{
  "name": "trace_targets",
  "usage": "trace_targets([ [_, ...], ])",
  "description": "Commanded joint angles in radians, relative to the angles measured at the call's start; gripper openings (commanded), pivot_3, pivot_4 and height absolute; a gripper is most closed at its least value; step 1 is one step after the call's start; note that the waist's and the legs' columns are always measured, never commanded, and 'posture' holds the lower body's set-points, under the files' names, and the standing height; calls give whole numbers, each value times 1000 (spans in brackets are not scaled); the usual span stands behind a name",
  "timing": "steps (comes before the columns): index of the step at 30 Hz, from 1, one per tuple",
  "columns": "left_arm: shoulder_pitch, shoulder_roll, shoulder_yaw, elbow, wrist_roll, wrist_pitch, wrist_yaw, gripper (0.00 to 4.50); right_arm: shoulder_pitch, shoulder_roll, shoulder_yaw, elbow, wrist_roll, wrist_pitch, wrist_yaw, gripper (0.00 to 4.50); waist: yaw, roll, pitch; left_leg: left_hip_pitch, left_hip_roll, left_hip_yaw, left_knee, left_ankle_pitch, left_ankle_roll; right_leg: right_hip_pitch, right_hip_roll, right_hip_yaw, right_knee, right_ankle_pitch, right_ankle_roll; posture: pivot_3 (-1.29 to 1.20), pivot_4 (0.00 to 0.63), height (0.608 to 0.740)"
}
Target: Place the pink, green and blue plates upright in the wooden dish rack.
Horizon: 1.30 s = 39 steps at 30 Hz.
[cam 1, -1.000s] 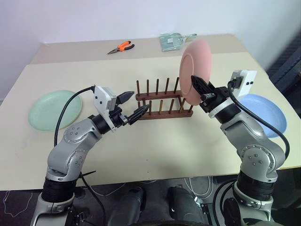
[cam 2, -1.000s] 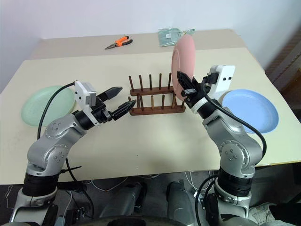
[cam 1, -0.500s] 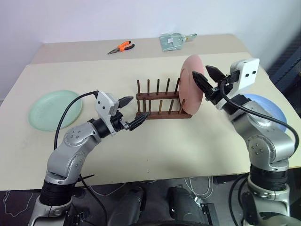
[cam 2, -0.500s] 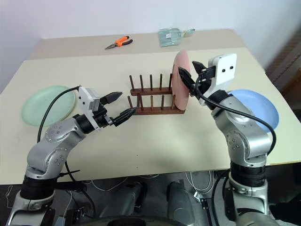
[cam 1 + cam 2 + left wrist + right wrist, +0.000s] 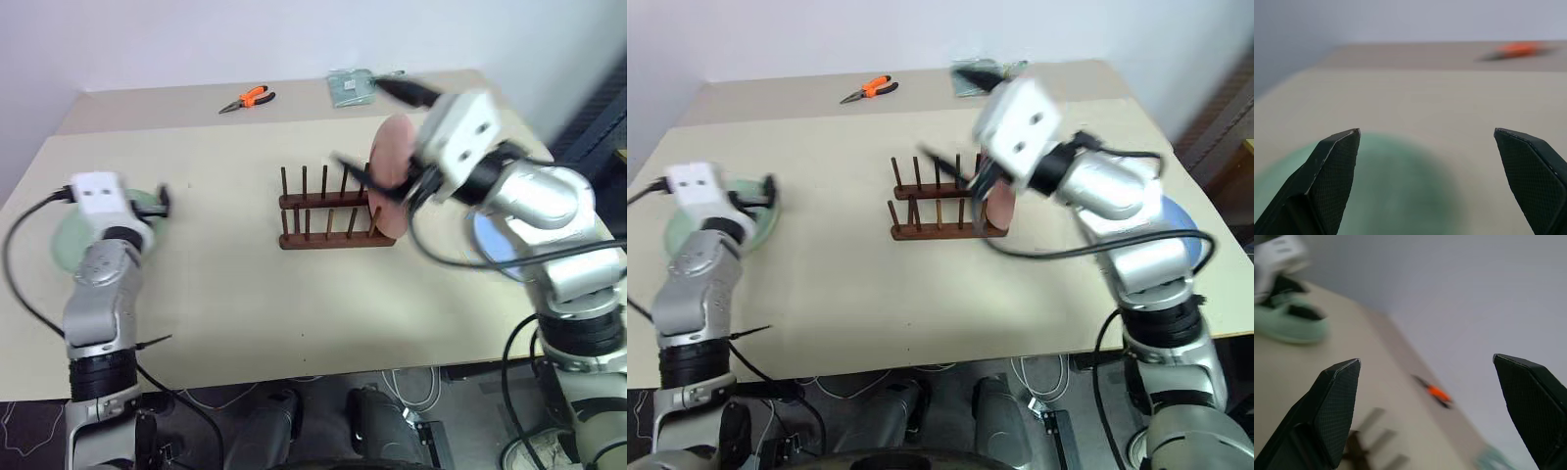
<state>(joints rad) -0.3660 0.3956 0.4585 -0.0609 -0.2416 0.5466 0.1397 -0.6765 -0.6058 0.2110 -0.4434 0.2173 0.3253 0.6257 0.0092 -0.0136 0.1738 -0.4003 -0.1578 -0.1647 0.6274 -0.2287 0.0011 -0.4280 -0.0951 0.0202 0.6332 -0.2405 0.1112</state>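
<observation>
My left gripper should take the green plate (image 5: 72, 240), lift it (image 5: 765, 221) and hand it over to my right gripper, because the plate is lying flat, far from my right gripper at the rack.
The pink plate (image 5: 390, 152) stands upright at the right end of the wooden dish rack (image 5: 328, 211), held by nothing. My right gripper (image 5: 1425, 359) is open and empty, raised above the rack and clear of the pink plate. The green plate (image 5: 59, 240) lies flat at the table's left, partly hidden by my left arm. My left gripper (image 5: 1425, 130) hovers over the green plate's right edge, open with nothing between its fingers. The blue plate (image 5: 490, 240) lies flat at the right, mostly hidden behind my right arm.
Orange-handled pliers (image 5: 250, 98) and a clear packet (image 5: 351, 86) lie on the far part of the table (image 5: 225, 284). The rack's other slots, left of the pink plate, hold nothing.
My right gripper opened and let go of the pink plate, which now stands in the rack, then rose and swung left. My left arm swung left to the green plate.
</observation>
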Motion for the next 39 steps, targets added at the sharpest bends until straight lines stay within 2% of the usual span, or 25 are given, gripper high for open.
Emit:
trace_targets([
  [1,-13,-1,78,-2,29,63,108,4500,2,30,54,14,-75,-71,16,4413,6,0,0,-1,-1,1,1,0,0,0,0,0,0,1,1,0,150,740],
  [6,-23,-87,263,-62,-100,199,200,4500,51,90,102,67,-107,-116,33,4413,15,-4,-1,-4,-3,0,6,-1,2,1,0,0,-4,5,5,0,150,740],
  [9,-49,-167,369,-84,-237,284,234,4500,66,95,101,82,-119,-132,48,4413,19,-4,-1,-4,-2,0,6,-1,1,0,0,0,-3,5,4,0,150,740],
  [12,-69,-209,433,-86,-310,314,272,3614,76,97,100,90,-136,-144,55,4500,20,-4,-1,-4,-2,0,6,-1,1,0,0,-1,-2,6,4,0,150,740],
  [16,-83,-210,431,-71,-336,309,287,1587,87,98,94,88,-156,-143,50,4500,18,-4,-1,-4,-2,0,5,0,0,0,0,0,-1,6,4,0,150,740],
  [18,-87,-199,410,-62,-346,310,274,425,91,101,89,85,-157,-136,50,4500,20,-4,-1,-4,-2,0,5,0,-1,0,1,0,-2,6,3,0,150,740],
  [19,-87,-189,380,-64,-344,303,246,29,95,101,87,83,-154,-129,54,4500,20,-4,-1,-4,-2,0,5,0,-1,0,1,0,-1,6,3,0,150,740],
  [25,-118,-128,115,-197,-304,133,-1,29,96,94,76,78,-147,-93,78,4500,30,-5,-1,-4,-2,0,6,0,-1,0,0,0,-3,6,3,0,150,740],
  [30,-230,-135,-70,-287,-311,151,-51,29,34,98,109,129,-270,-203,51,4500,27,-5,-1,-4,-2,1,6,0,-1,0,0,0,-2,6,3,0,150,740],
  [33,-285,-160,-143,-322,-322,175,-51,29,-23,106,151,205,-386,-284,19,4500,8,-5,-1,-3,-1,2,4,0,-1,-1,1,1,-2,6,3,0,150,740],
  [39,-331,-205,-200,-368,-366,217,-49,29,-137,143,204,405,-588,-411,-83,4500,-10,-5,-1,-3,0,2,3,2,-3,-2,2,2,-1,7,2,0,150,740],
])
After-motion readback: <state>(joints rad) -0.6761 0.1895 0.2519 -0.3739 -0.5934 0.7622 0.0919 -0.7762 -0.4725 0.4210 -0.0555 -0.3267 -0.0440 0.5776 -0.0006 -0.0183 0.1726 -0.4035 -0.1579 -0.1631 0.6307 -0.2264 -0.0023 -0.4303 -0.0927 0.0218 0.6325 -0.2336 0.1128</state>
